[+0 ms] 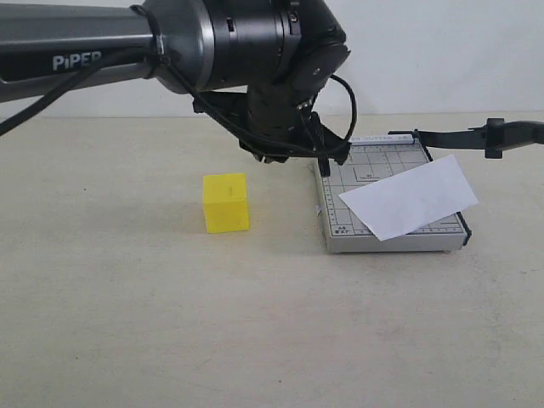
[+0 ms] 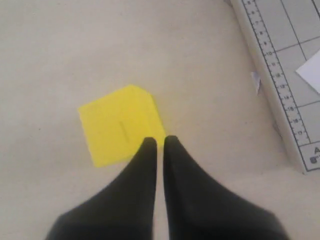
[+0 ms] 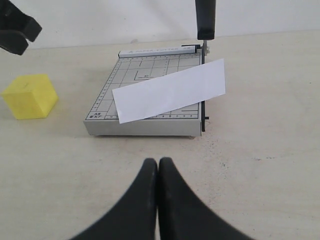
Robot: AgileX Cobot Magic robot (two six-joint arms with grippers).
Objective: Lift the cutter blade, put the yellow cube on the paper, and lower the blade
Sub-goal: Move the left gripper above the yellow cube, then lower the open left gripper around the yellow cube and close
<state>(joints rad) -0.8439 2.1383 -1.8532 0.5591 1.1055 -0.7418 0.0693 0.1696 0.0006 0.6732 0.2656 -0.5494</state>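
The yellow cube (image 2: 121,126) sits crooked to the shut fingers of my left gripper. Next, I swing back over the cube (image 1: 225,202), open and line up square with its sides before I go down.
The yellow cube (image 1: 226,202) (image 2: 117,125) (image 3: 30,96) rests on the table to the left of the grey cutter base (image 1: 357,170) (image 3: 140,67) (image 2: 285,60). The white paper (image 1: 412,197) (image 3: 167,95) (image 2: 311,72) lies slanted across the base and overhangs its right side. The cutter blade (image 1: 476,133) (image 3: 205,17) is raised off the base. My left gripper (image 1: 323,161) (image 2: 158,141) hangs shut and empty above the table between cube and base, its tips near the cube's edge in the left wrist view. My right gripper (image 3: 158,162) is shut and empty over the table in front of the base.
The left arm (image 1: 170,42) stretches across the upper left of the exterior view. A pale wall (image 1: 442,51) closes the back of the beige table (image 1: 255,323).
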